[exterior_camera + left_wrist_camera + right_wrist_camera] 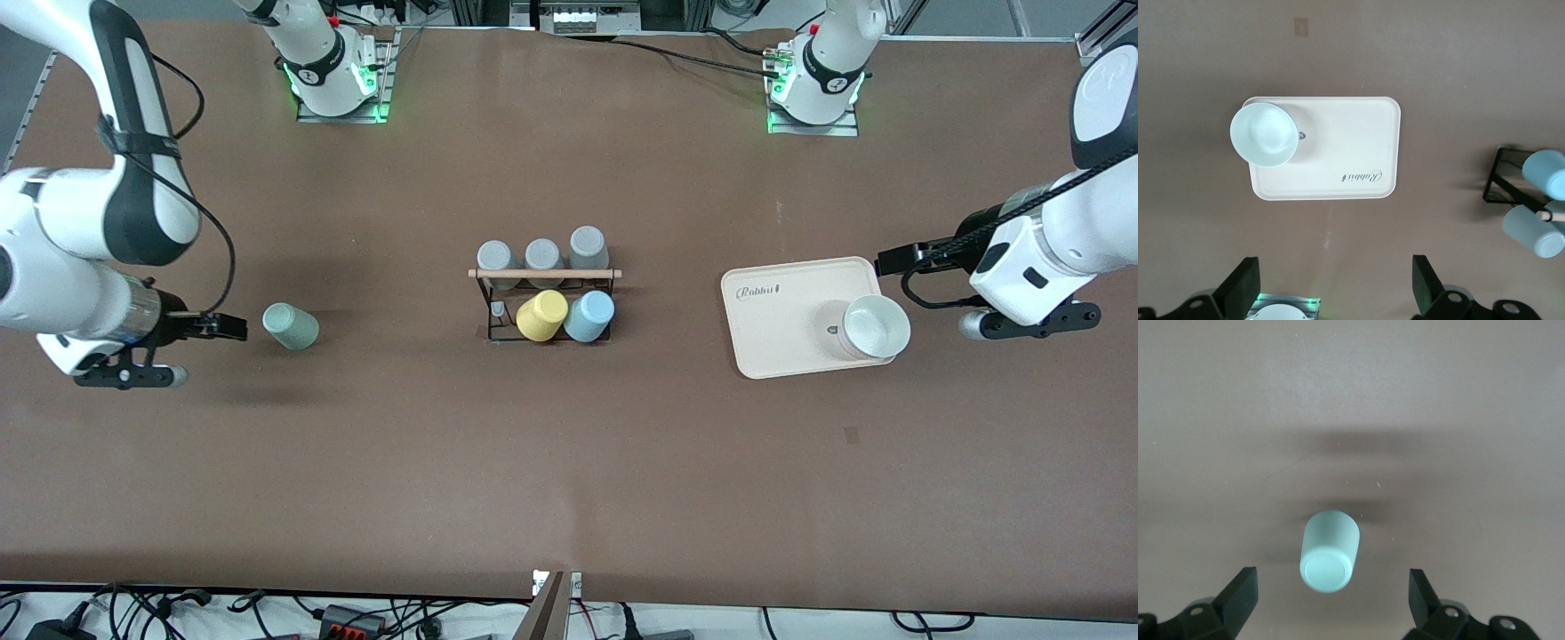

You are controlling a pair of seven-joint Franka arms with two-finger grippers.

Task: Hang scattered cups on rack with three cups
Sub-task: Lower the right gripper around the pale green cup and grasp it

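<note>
I expect the pale mint-green cup (290, 326) to tilt the same way as the yellow cup when I hang it on an empty peg (498, 309), because the yellow cup beside that peg leans on the rack.
The pale mint-green cup (291, 325) stands upside down on the table toward the right arm's end; in the right wrist view (1329, 551) its base faces the camera. My right gripper (233, 327) (1331, 600) is open and empty, well above the table and the standing cup. The black wire rack (484, 307) with its wooden dowel (544, 274) stands mid-table. The light blue cup (589, 316) sits on the rack beside a yellow cup (541, 316). My left gripper (889, 262) (1331, 290) is open and empty, waiting beside the cream tray.
Three grey cups (543, 256) stand in a row on the rack, farther from the front camera than the yellow and blue ones. A cream tray (773, 307) toward the left arm's end holds a white bowl (876, 326). The left wrist view shows the tray (1351, 147), bowl (1265, 133) and rack (1501, 187).
</note>
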